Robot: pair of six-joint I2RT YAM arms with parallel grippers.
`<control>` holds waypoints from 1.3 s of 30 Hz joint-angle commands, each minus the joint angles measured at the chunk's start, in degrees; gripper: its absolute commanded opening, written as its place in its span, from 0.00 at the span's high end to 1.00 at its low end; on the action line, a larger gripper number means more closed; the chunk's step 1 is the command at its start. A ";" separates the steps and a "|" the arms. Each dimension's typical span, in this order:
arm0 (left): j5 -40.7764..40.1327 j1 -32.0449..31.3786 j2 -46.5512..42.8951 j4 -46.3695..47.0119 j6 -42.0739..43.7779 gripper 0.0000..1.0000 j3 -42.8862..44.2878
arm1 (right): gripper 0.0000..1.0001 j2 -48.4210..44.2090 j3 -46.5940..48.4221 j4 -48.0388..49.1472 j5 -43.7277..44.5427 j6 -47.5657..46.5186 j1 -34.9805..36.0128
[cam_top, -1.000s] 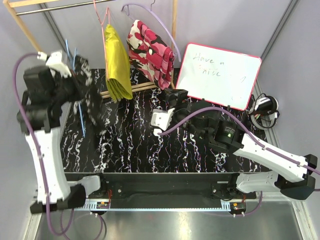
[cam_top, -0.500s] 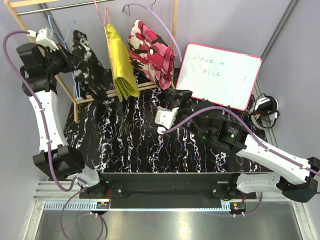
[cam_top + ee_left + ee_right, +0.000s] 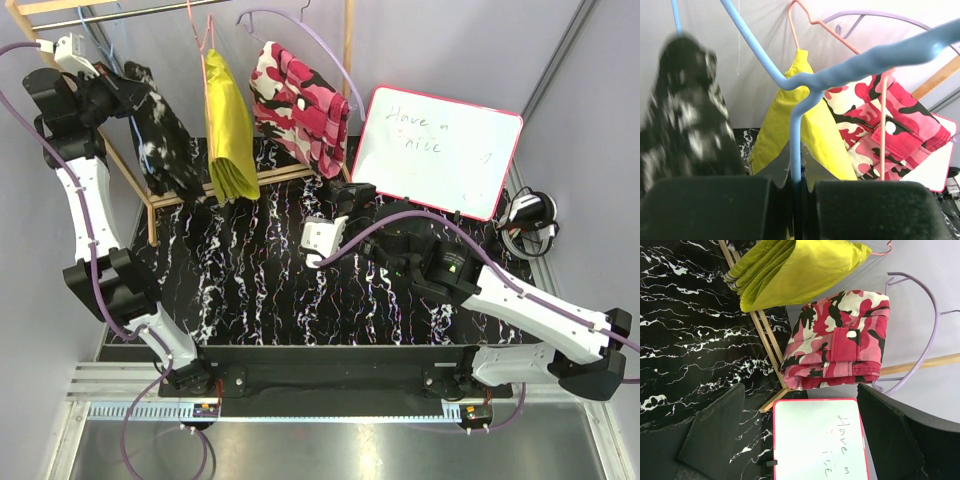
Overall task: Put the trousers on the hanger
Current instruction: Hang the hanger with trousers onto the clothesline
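Note:
I should go on holding the wire steady with my left gripper until the black trousers settle, before I let it go. The trousers hang over the light-blue hanger, which is hooked on the rail.
The black trousers with white blotches hang folded over the light-blue hanger at the far left, just under the metal rail. In the left wrist view the trousers hang blurred on the left. My left gripper is raised high at the back left and is shut on the hanger's wire, which runs straight between its fingertips. My right gripper is open and empty over the table's middle, facing the whiteboard; its midpoint shows in the right wrist view.
A wooden clothes rack stands along the back. On it hang a yellow garment on a pink hanger and a pink camouflage garment on a lilac hanger. A whiteboard leans at the back right. Cables lie at the right edge.
My left arm has moved the hanger and trousers back and to the left, to the rail. The right arm has barely moved.

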 commanded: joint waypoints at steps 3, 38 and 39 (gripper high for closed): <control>2.57 -0.13 2.44 5.01 -4.47 1.00 9.67 | 0.00 0.72 1.18 1.99 -1.07 1.56 -0.25; -18.87 5.76 -19.34 -13.45 6.50 0.01 -5.34 | 0.00 -5.33 -0.23 -0.64 -0.19 8.85 -7.63; -19.05 5.67 -20.83 -14.15 7.37 0.01 -5.79 | 0.00 -5.95 -0.75 -0.73 -0.19 10.07 -8.24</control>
